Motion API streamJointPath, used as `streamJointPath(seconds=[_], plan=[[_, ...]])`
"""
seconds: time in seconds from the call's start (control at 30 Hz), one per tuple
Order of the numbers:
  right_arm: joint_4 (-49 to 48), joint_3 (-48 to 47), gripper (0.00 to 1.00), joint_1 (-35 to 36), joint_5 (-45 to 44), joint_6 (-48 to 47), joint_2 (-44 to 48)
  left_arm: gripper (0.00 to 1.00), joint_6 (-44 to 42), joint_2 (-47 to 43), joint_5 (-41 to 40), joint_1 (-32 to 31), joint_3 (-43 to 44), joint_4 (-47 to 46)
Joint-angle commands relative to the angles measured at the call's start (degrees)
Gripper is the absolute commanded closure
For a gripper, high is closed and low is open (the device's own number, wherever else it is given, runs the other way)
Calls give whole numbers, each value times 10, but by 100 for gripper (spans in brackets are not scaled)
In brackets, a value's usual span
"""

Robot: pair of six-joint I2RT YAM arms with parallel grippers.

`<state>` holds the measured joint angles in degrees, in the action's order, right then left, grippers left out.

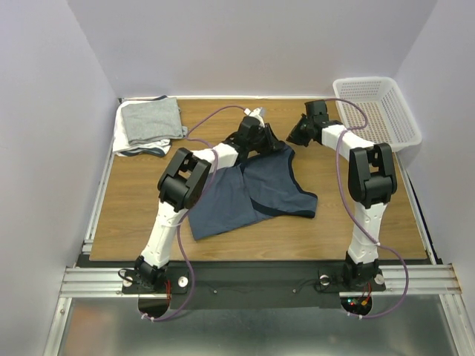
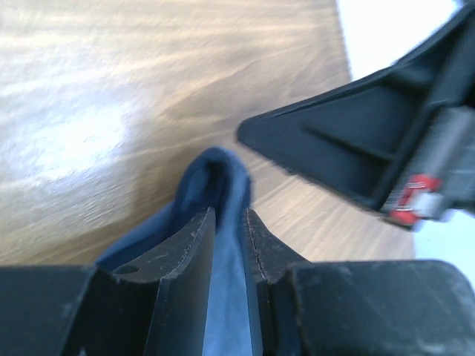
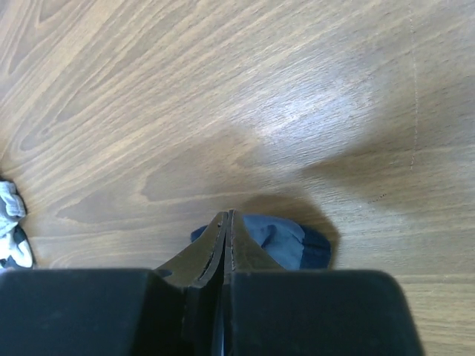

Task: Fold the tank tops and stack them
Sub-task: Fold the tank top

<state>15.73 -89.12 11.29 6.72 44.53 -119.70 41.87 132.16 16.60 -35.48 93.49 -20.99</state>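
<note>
My right gripper is shut next to the tank top's corner that my left gripper is pinching. It should open and take that corner, so that my left gripper will be free for the tank top's other end.
A slate-blue tank top with darker trim lies partly folded in the middle of the wooden table. My left gripper is shut on its far edge; blue cloth sits pinched between the jaws in the left wrist view. My right gripper is close beside it, shut but empty, with a bunch of blue cloth behind its closed jaws. A folded stack of light grey and white tank tops lies at the back left.
A white perforated basket stands at the back right corner. The right gripper's black body is near the left one in the left wrist view. Grey-white cloth shows at the right wrist view's left edge.
</note>
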Motion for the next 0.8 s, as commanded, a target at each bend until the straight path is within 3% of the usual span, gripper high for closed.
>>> streamJointPath(seconds=[0.0, 0.1, 0.2, 0.5, 0.77], plan=[[-28, 5, 91, 0, 9, -14, 25, 67, 4, -47, 34, 7, 23, -44], [-27, 5, 65, 0, 10, -10, 26, 67, 8, -26, 55, 6, 38, -46], [-27, 4, 54, 0, 13, -5, 28, 67, 13, -15, 58, 6, 29, -53], [-26, 22, 49, 3, 29, 28, 39, 67, 35, -59, -34, 29, -44, -77], [-28, 48, 52, 18, 13, 40, 62, 69, 44, -17, -68, 56, 10, -35]])
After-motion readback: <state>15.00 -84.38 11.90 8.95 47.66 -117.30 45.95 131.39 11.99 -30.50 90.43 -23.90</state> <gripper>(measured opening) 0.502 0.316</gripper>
